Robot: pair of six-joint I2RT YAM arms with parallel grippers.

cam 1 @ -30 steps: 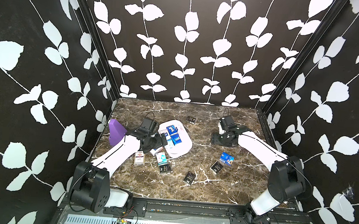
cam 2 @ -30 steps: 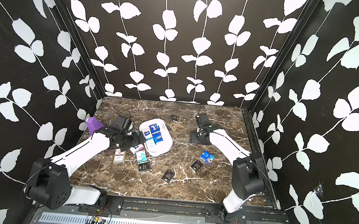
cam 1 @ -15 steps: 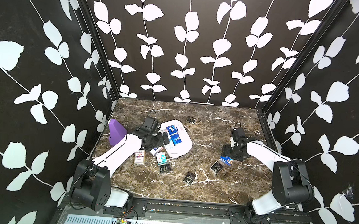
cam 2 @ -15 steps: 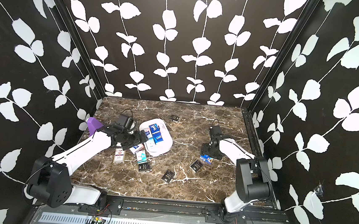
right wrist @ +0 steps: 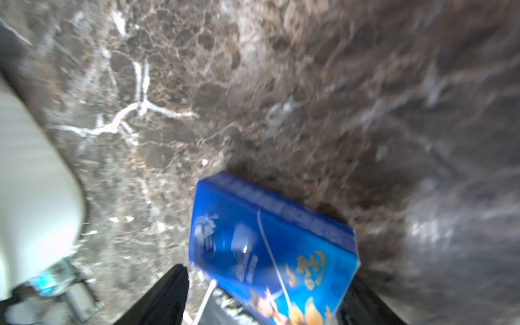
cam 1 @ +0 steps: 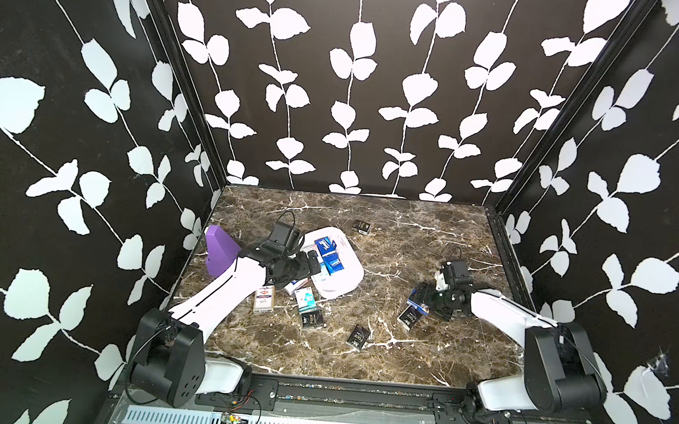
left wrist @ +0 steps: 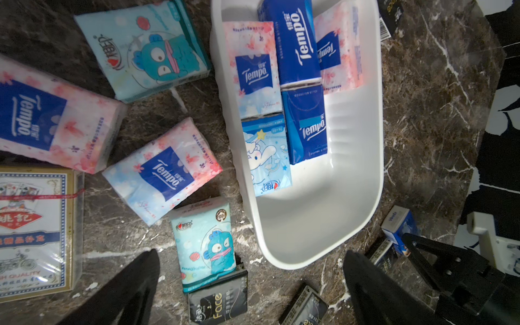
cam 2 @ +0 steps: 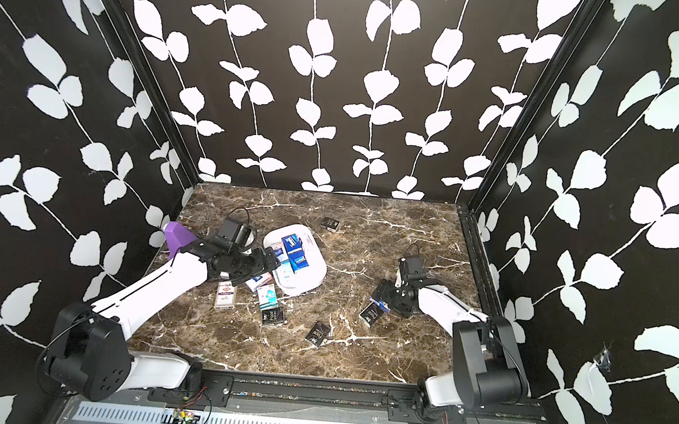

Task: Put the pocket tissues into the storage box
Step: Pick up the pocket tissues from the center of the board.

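Observation:
The blue pack's long side [right wrist: 287, 208] is crosswise to my right gripper's fingers. Next, I move back, turn my right gripper and grip the blue pack across its width [right wrist: 265, 251].
The white storage box [cam 1: 356, 273] [cam 2: 318, 271] [left wrist: 323, 213] lies left of centre and holds several pocket tissues, among them a blue pack [left wrist: 295, 42]. More packs lie on the marble beside its near left edge, such as a pink one [left wrist: 163, 171], a teal one [left wrist: 205, 242] and a black one [left wrist: 218, 298]. My left gripper [cam 1: 313, 262] [left wrist: 250, 256] hovers open above these, holding nothing. My right gripper [cam 1: 420, 300] [right wrist: 270, 278] is low at the right, open around a tilted blue pack [right wrist: 267, 242] [cam 1: 417, 307] that leans on a black pack [cam 1: 407, 318].
A purple wedge [cam 1: 218, 251] stands at the left wall. A playing-card box [cam 1: 263, 298] [left wrist: 31, 230] lies under my left forearm. Single black packs lie near the back [cam 1: 361, 226] and toward the front [cam 1: 359, 336]. Patterned walls close three sides.
My right arm swung from the back centre toward the front right and came down around the blue pack. My left gripper shifted only slightly by the box.

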